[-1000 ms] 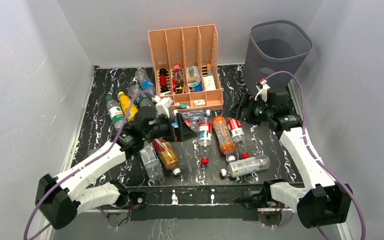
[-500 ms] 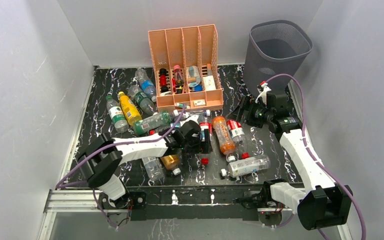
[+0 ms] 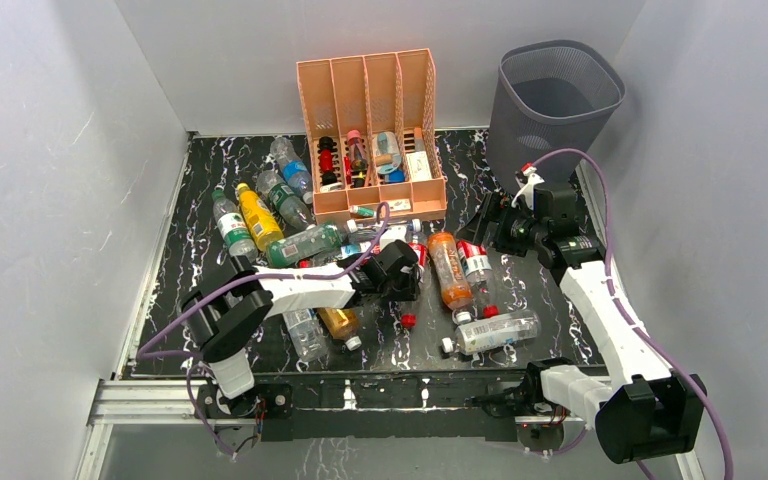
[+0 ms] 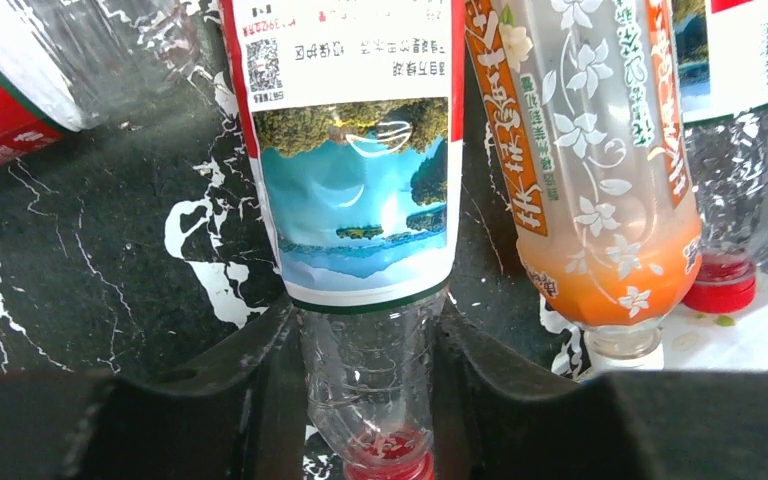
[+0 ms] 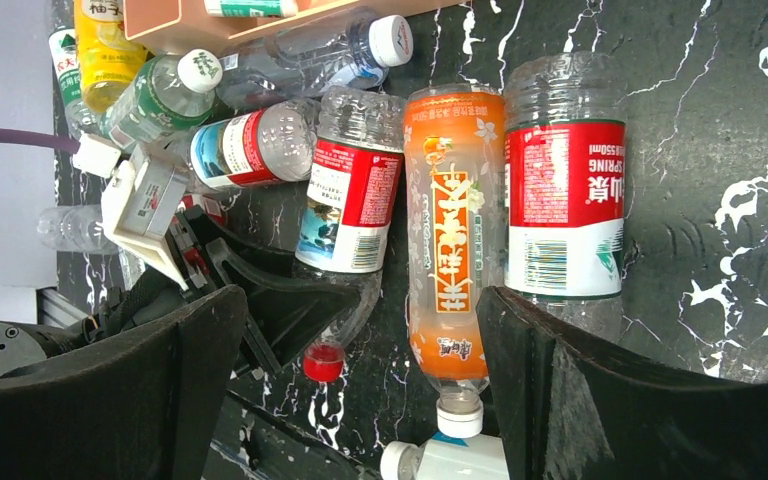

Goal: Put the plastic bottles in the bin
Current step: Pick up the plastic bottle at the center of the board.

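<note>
I expect the plastic bottle (image 5: pixel 353 185) to keep its round shape when my right gripper carries it, because its red cap (image 5: pixel 324 362) is on and its red and blue label is smooth.
My left gripper (image 3: pixel 401 272) (image 4: pixel 365 335) is low over the middle of the table. Its jaws are shut on the clear shoulder of a lying plastic bottle (image 4: pixel 355 150) (image 5: pixel 345 205) with a red and blue label and a red cap (image 3: pixel 407 320). Beside it lie an orange bottle (image 3: pixel 447 268) (image 4: pixel 600 150) (image 5: pixel 455 250) and a red-labelled clear bottle (image 3: pixel 473 262) (image 5: pixel 565 190). My right gripper (image 3: pixel 498 222) (image 5: pixel 360 300) hovers open above these bottles, holding nothing. The dark mesh bin (image 3: pixel 530 130) stands at the back right, behind the right gripper.
A peach file organizer (image 3: pixel 370 95) with small items stands at the back centre. More bottles lie at the left, among them a yellow one (image 3: pixel 257 215) and a green one (image 3: pixel 305 243). Another clear bottle (image 3: pixel 490 332) lies near the front edge.
My left arm swung right from the left pile, came down over the red-capped bottle, and its jaws went from open to shut on it. The right arm hardly moved.
</note>
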Motion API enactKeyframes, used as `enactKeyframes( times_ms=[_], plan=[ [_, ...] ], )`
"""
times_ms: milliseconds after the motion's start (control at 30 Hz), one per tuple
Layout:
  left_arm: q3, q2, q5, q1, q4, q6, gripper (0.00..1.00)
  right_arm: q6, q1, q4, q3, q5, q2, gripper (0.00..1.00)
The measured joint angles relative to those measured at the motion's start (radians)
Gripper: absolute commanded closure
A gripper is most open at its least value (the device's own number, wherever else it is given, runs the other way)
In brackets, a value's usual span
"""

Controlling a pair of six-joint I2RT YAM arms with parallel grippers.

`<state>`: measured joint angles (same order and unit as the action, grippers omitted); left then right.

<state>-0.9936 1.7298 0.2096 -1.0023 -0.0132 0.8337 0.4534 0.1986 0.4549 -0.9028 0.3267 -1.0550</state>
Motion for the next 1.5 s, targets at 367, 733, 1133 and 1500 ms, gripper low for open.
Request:
enactKeyframes(
  times_ms=[367, 733, 1133, 1500],
  plan=[
    [-0.003, -0.064, 0.013, -0.014, 0.068, -0.024, 0.82, -0.008, 0.000, -0.005, 0.002, 0.008, -0.014, 0.04],
    [0.024, -0.323, -0.024, -0.042, 0.057, -0.073, 0.82, 0.026, 0.000, -0.055, 0.002, 0.127, -0.068, 0.02],
    [0.050, -0.334, -0.068, -0.056, 0.002, -0.121, 0.82, 0.173, 0.011, -0.263, 0.017, 0.354, -0.129, 0.02],
    [0.050, -0.334, -0.072, -0.061, -0.009, -0.149, 0.82, 0.195, 0.085, -0.278, 0.017, 0.344, -0.188, 0.02]
  ],
)
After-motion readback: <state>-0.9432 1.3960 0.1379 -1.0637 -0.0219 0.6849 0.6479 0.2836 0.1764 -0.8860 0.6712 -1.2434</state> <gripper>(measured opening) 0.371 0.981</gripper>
